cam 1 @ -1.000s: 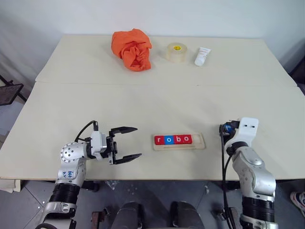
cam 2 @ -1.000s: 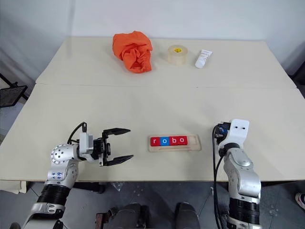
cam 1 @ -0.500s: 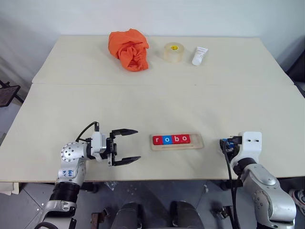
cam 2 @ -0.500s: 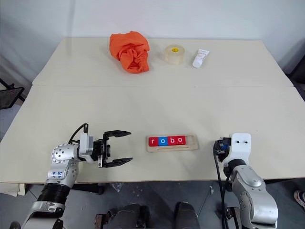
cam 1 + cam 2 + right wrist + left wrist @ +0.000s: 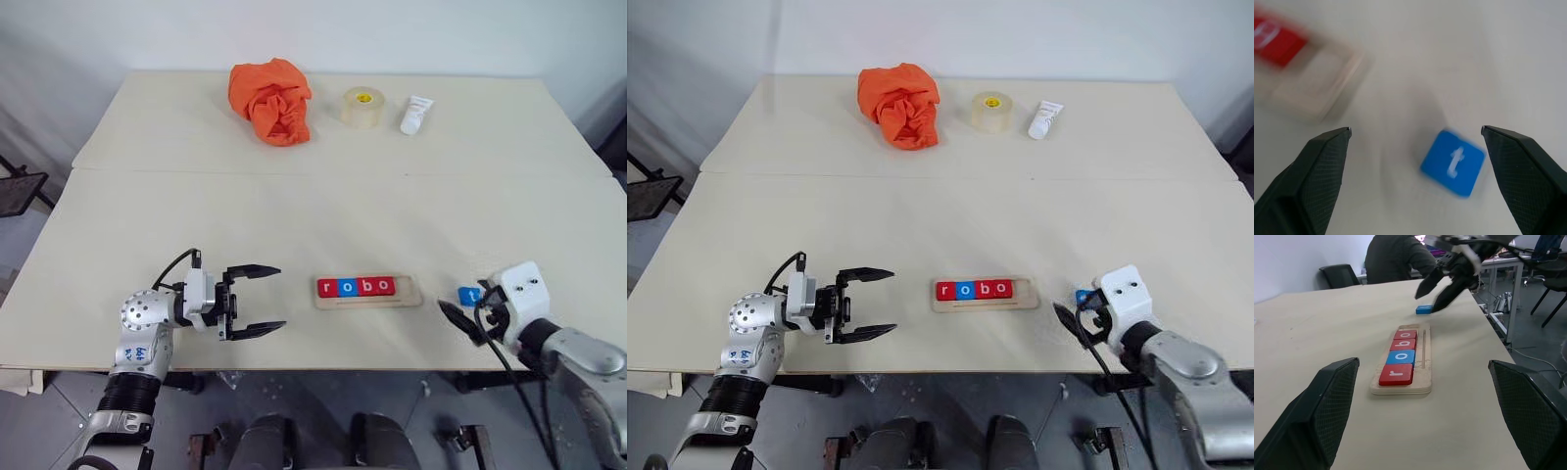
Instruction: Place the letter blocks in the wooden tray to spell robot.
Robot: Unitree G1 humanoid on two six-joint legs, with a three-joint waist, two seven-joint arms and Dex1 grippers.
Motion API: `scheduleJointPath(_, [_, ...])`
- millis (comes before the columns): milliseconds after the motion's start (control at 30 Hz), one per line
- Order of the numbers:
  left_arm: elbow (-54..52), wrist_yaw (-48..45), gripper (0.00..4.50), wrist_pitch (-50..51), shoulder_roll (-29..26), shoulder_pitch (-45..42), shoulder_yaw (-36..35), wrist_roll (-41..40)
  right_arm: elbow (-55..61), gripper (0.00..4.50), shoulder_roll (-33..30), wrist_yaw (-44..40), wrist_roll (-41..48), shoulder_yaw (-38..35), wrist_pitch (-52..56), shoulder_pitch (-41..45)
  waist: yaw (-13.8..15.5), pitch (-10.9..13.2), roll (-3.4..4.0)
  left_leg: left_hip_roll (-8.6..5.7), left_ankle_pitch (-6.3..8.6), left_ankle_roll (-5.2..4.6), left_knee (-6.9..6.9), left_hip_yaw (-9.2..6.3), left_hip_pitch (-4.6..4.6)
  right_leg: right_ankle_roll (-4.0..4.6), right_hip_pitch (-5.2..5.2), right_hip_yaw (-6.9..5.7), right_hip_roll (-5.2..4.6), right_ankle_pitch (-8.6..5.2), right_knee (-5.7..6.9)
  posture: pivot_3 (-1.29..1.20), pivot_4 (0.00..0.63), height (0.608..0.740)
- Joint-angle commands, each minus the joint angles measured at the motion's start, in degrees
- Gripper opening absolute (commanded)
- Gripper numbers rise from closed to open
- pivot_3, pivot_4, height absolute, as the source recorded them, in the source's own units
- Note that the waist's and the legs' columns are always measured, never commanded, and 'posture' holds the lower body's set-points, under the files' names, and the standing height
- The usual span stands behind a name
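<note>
The blue t block (image 5: 1453, 163) sits crooked between the fingers of the robot's right gripper, so that gripper should turn square to the block's top and bottom sides (image 5: 1464, 143) before it grips.
The wooden tray (image 5: 409, 293) lies near the table's front edge. It holds several letter blocks in a row: red r (image 5: 327, 288), blue o (image 5: 345, 287), red b (image 5: 363, 286), red o (image 5: 382, 286). A blue t block (image 5: 467, 295) lies flat on the table to the right of the tray. My right gripper (image 5: 1415, 129) is open just in front of the t block (image 5: 1453, 162), apart from it. My left gripper (image 5: 274, 296) is open and empty to the left of the tray, pointing at it (image 5: 1422, 363).
An orange cloth (image 5: 272, 101), a tape roll (image 5: 362, 106) and a white tube (image 5: 415, 115) sit at the far side of the table. Beyond the table, the left wrist view has a person in a dark top (image 5: 1396, 259) and office chairs (image 5: 1339, 274).
My right hand has drawn back toward the table's front edge and turned, and its fingers have spread. The blue t block now shows on the table. The left gripper has kept still.
</note>
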State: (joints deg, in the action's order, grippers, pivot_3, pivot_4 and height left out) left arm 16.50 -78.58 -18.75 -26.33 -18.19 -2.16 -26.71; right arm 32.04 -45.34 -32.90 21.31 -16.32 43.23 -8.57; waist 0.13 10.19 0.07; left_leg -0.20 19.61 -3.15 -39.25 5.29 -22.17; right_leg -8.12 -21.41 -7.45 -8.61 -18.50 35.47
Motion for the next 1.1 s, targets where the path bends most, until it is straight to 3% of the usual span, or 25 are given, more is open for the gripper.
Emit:
scheduleJointPath(33, [-1.7, 0.1, 4.5, 0.0, -0.2, 0.4, -0.5, -0.7, -4.5, 4.45, -7.2, -9.7, -0.8, -1.4, -5.9, 0.3, 0.0, 0.0, -0.01, -0.01, 0.0, 0.0, 0.0, 0.04, 0.0, 0.0, 0.01, 0.02, 0.0, 0.0, -0.05, 0.0, 0.15, 0.74])
scheduleJointPath(267, [-5.3, 1.1, 4.5, 1.3, -1.0, 3.5, -1.1, -1.1, -17.4, 4.45, -16.4, -23.5, -4.6, 4.9, -18.9, 6.1, -0.1, 0.0, -0.03, 0.03, -0.01, 0.01, 0.0, 0.01, 0.01, 0.0, 0.04, -0.05, 0.0, 0.0, -0.06, 0.0, 0.15, 0.74])
scheduleJointPath(733, [-14.9, 7.0, 4.5, 3.1, -2.1, 10.7, -2.7, -1.2, -39.5, 4.45, -16.4, -36.4, -13.8, 18.7, -34.6, 22.3, -0.1, 0.0, -0.06, 0.05, -0.01, 0.01, -0.1, -0.07, 0.03, -0.01, 0.17, -0.13, -0.03, 0.0, -0.1, 0.0, 0.15, 0.74])
scheduleJointPath(867, [-15.9, 7.9, 4.5, 3.2, -2.3, 11.7, -2.9, -1.1, -43.3, 3.61, -15.8, -38.0, -14.6, 20.1, -36.0, 25.0, 0.0, 0.0, -0.06, 0.05, -0.01, 0.01, -0.2, -0.19, 0.06, -0.01, 0.36, -0.23, -0.03, 0.01, -0.17, 0.0, 0.15, 0.74])
scheduleJointPath(1033, [-15.7, 8.5, 4.5, 3.1, -2.2, 11.5, -2.6, -1.0, -46.7, 1.87, -15.6, -39.5, -15.3, 21.4, -36.9, 28.0, 0.0, 0.0, -0.05, 0.07, 0.0, 0.0, -0.34, -0.41, 0.13, -0.03, 0.77, -0.34, -0.02, 0.01, -0.51, 0.0, 0.15, 0.74])
scheduleJointPath(1100, [-15.3, 8.6, 4.5, 3.0, -2.1, 11.1, -2.5, -0.8, -47.9, 1.43, -15.6, -40.0, -15.7, 21.7, -37.1, 29.2, 0.0, 0.0, -0.05, 0.07, 0.0, 0.0, -0.37, -0.47, 0.13, -0.03, 0.78, -0.34, -0.02, 0.02, -0.5, 0.0, 0.15, 0.74])
